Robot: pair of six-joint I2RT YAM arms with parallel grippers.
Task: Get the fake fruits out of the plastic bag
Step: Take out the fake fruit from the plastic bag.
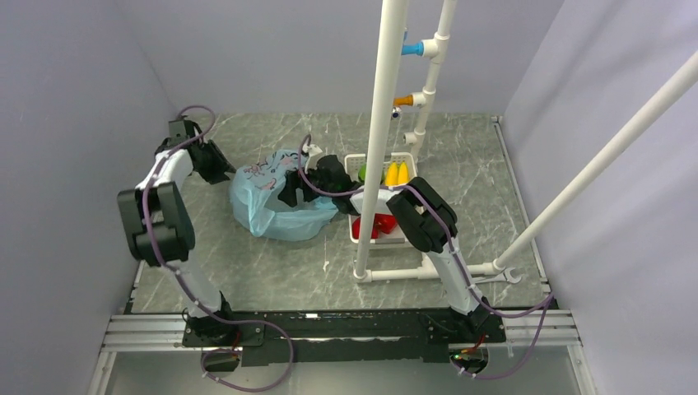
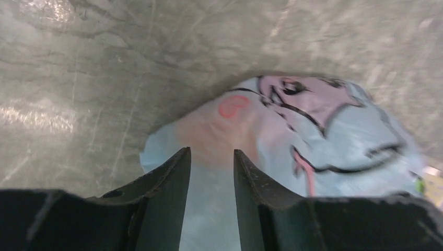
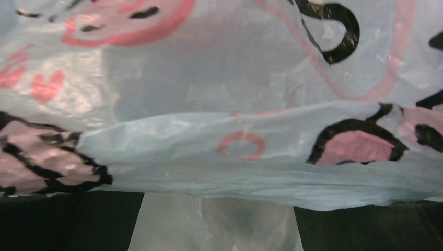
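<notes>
My right gripper's fingers are covered by a fold of the plastic bag, so that gripper should go under the fold and take the reddish fruit by my left gripper.
The light-blue plastic bag with pink and black prints lies crumpled at mid-table. My left gripper is at its left end; in the left wrist view the left gripper stands narrowly open over the bag, with film showing in the gap and a reddish blur through it. My right gripper reaches into the bag's mouth from the right. Seen from its wrist, the right gripper is open wide, and a fold of the bag covers its tips. Yellow bananas, a green piece and a red piece lie in the white basket.
A white pipe upright stands in front of the basket, on a base pipe. A second upright carries blue and orange fittings. A slanted pipe crosses the right side. Grey walls close in left, back and right.
</notes>
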